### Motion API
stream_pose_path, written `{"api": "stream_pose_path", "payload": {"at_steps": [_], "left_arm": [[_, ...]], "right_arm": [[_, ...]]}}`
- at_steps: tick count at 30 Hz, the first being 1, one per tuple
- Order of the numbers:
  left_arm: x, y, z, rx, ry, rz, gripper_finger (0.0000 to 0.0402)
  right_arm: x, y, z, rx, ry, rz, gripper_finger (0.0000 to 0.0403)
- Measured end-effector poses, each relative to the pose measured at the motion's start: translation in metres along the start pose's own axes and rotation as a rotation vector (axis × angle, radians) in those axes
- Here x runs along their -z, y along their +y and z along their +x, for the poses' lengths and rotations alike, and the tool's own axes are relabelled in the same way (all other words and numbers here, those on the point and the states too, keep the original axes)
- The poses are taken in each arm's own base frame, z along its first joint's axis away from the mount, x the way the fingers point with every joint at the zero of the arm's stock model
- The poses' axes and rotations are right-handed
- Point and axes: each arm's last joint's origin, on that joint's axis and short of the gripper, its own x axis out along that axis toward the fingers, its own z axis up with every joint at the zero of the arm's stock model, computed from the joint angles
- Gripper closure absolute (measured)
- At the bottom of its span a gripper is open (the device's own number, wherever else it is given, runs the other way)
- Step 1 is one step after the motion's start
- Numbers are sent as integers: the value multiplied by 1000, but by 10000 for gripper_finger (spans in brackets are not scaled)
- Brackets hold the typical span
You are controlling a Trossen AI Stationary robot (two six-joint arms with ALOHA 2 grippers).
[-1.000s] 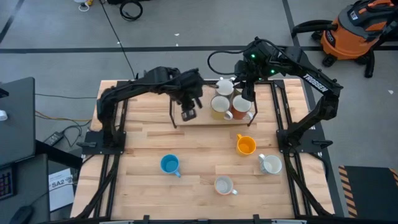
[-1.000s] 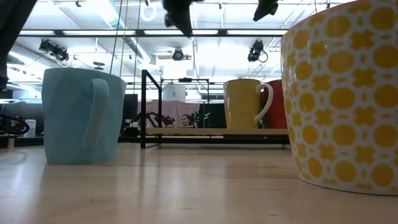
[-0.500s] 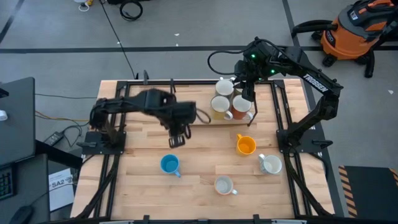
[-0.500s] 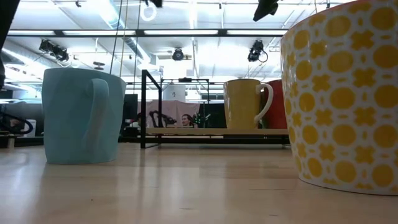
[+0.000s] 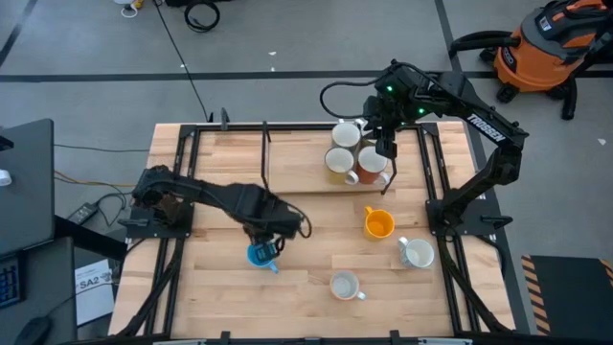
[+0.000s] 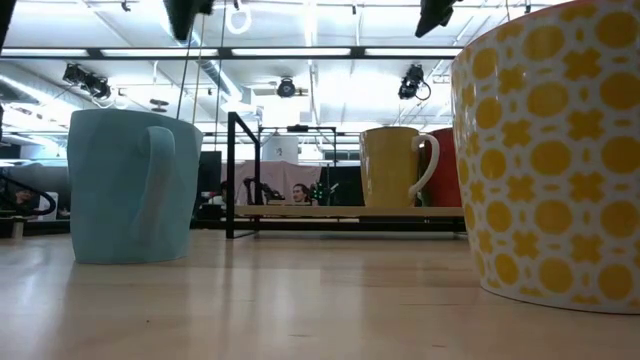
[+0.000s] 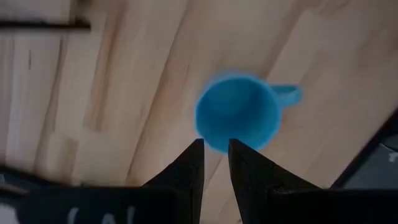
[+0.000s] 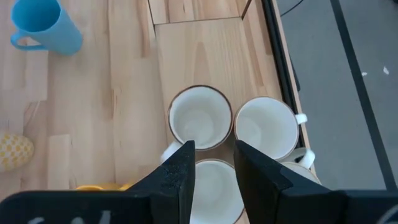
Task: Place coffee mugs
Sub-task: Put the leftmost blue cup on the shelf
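Observation:
The gap between the left gripper's fingers lines up with the blue mug's opening [image 7: 237, 113], so the robot should move it back to straddle the mug's rim [image 7: 199, 119] opposite the handle before lifting the mug.
A blue mug [image 5: 261, 254] stands upright on the table near its middle, handle toward the near right; it also shows in the left wrist view [image 7: 239, 112] and the low view [image 6: 130, 185]. My left gripper [image 5: 268, 238] hovers above it, pointing down, fingers a little apart [image 7: 216, 149]. Four mugs stand on a low wooden shelf [image 8: 199, 50] at the far side, among them a white one [image 5: 345, 132], a cream-yellow one [image 5: 337, 163] and a reddish-brown one [image 5: 370, 165]. My right gripper [image 5: 387, 158] hangs open above them [image 8: 211, 155].
An orange mug [image 5: 379, 224], a white mug [image 5: 418, 253] and a yellow-patterned mug [image 5: 343, 285] stand on the near right of the table. The shelf's black frame [image 5: 264, 158] rises at the far middle. Bare wood lies left of the blue mug.
My left arm has swung from the shelf at the far side toward the table's near edge and come down over the blue mug. No mug has moved.

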Motion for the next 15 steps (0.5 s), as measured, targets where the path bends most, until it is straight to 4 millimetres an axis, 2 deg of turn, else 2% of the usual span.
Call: {"api": "stream_pose_path", "payload": {"at_steps": [9, 15], "left_arm": [[22, -1, 35, -80, 79, -65, 322], [13, -5, 48, -31, 1, 176, 322]], "right_arm": [[1, 0, 0, -4, 11, -14, 286], [1, 0, 0, -3, 11, -17, 286]]}}
